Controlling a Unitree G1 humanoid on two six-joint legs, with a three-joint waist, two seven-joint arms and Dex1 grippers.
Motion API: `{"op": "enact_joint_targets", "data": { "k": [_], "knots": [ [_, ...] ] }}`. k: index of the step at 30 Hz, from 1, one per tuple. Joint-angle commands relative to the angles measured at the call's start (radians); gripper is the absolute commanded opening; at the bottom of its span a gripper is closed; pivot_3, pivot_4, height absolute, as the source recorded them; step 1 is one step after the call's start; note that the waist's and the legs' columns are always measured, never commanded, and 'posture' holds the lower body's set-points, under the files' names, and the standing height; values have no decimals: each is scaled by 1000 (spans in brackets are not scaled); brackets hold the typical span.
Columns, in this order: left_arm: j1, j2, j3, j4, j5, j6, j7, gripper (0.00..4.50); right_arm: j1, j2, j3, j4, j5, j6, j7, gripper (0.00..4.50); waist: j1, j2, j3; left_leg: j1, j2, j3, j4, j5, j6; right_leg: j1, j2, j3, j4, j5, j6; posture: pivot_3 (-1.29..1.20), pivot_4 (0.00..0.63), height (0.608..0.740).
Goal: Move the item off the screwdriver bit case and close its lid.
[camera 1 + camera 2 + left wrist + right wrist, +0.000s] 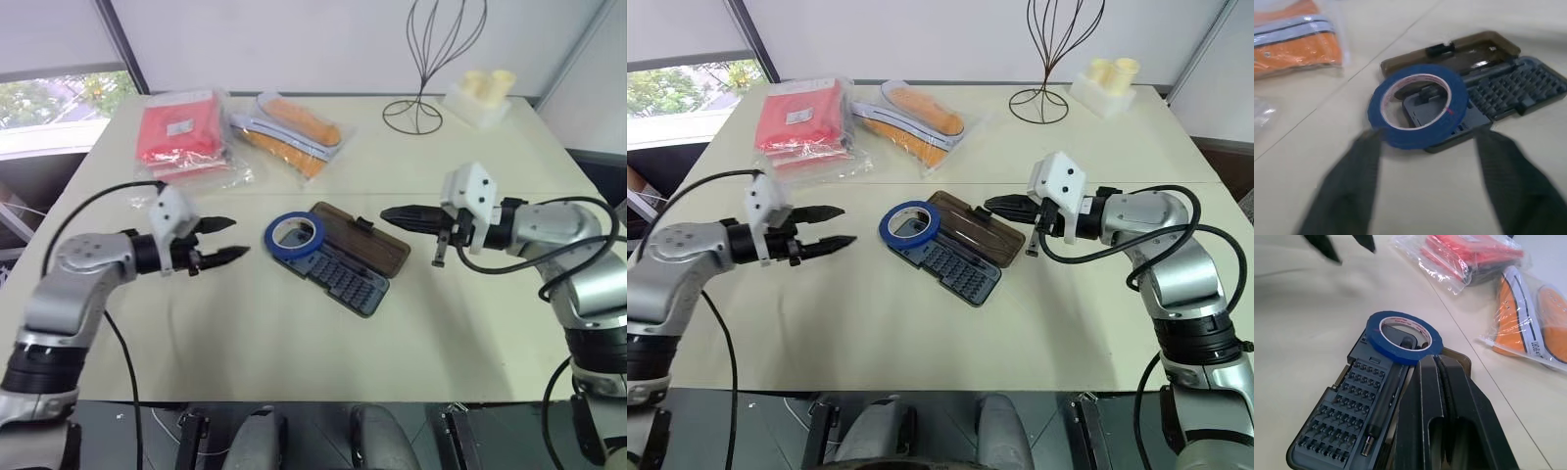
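The blue tape roll's rim (270, 240) sticks out past the tray toward my left gripper's open fingers. I should keep moving in until one finger goes into the roll's hole (294, 233).
The blue tape roll, the item (294, 234), lies on the left end of the open screwdriver bit case (345, 276), on its dark tray of bits. The translucent brown lid (364, 239) lies flat on the table behind the tray. My left gripper (228, 240) hovers open just left of the roll, its fingers (1347, 186) pointing at it and apart from it. My right gripper (390, 214) is shut and empty, hovering over the lid's right end, pointing left; its closed fingers (1442, 396) rise in front of the case (1352, 426) and roll (1403, 335).
A bag of red goods (176, 132) and a bag of orange goods (294, 132) lie at the back left. A black wire stand (416, 108) and a white holder with pale cylinders (480, 98) stand at the back right. Bare table lies in front of the case.
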Motion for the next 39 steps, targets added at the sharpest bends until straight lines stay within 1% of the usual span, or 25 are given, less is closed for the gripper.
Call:
{"op": "enact_joint_targets", "data": {
  "k": [1,4,8,15,19,27,31,34,37,38,39],
  "knots": [
    [-63,-36,-53,64,61,-99,-37,4444,-5,4,-12,-28,0,-19,-10,0,0,0,0,0,0,0,0,0,0,0,0,0,0,0,0,0,150,740],
    [-116,-84,-103,143,114,-171,-61,4444,-1,11,-9,-30,-4,-24,-19,0,0,0,0,0,0,0,0,0,0,0,0,0,0,0,0,0,150,740],
    [-194,-158,-140,271,175,-242,-48,4444,10,23,-8,-32,-11,-33,-31,0,0,0,0,0,0,0,1,0,0,0,0,0,1,0,0,0,150,740],
    [-291,-239,-194,453,289,-382,-26,4444,27,36,-7,-39,-26,-47,-59,0,0,-1,0,0,0,0,1,0,0,0,1,0,1,0,1,0,150,740],
    [-317,-267,-222,517,341,-449,-29,4444,38,40,-10,-48,-31,-50,-69,0,-1,-1,0,-1,0,0,2,0,0,0,1,0,1,0,1,0,150,740],
    [-325,-288,-231,545,369,-479,-65,4444,47,40,-10,-55,-34,-56,-83,0,-1,-1,0,-1,0,0,2,0,0,-1,1,0,1,1,1,0,150,740],
    [-346,-298,-245,591,439,-515,3,4444,44,43,-9,-51,-37,-63,-88,0,1,-1,0,-1,0,0,2,0,0,0,1,0,1,1,1,0,150,740],
    [-349,-304,-248,603,447,-515,5,3666,41,46,-5,-47,-39,-65,-90,0,0,-1,0,-1,0,0,2,0,1,0,1,0,1,1,1,0,150,740],
    [-345,-310,-249,606,449,-507,2,2262,40,47,-3,-46,-40,-66,-92,0,-1,-1,0,-1,0,0,2,0,1,0,1,0,1,1,2,0,150,740],
    [-343,-312,-249,606,448,-503,0,1643,40,47,-3,-46,-40,-67,-92,0,-1,-1,0,-1,0,0,2,0,1,0,1,-1,1,1,2,0,150,740],
    [-342,-314,-249,606,447,-496,-3,1341,40,47,-3,-46,-40,-66,-93,0,-1,-1,0,-1,0,0,2,0,1,0,1,0,1,1,2,0,150,740]
  ]
}}
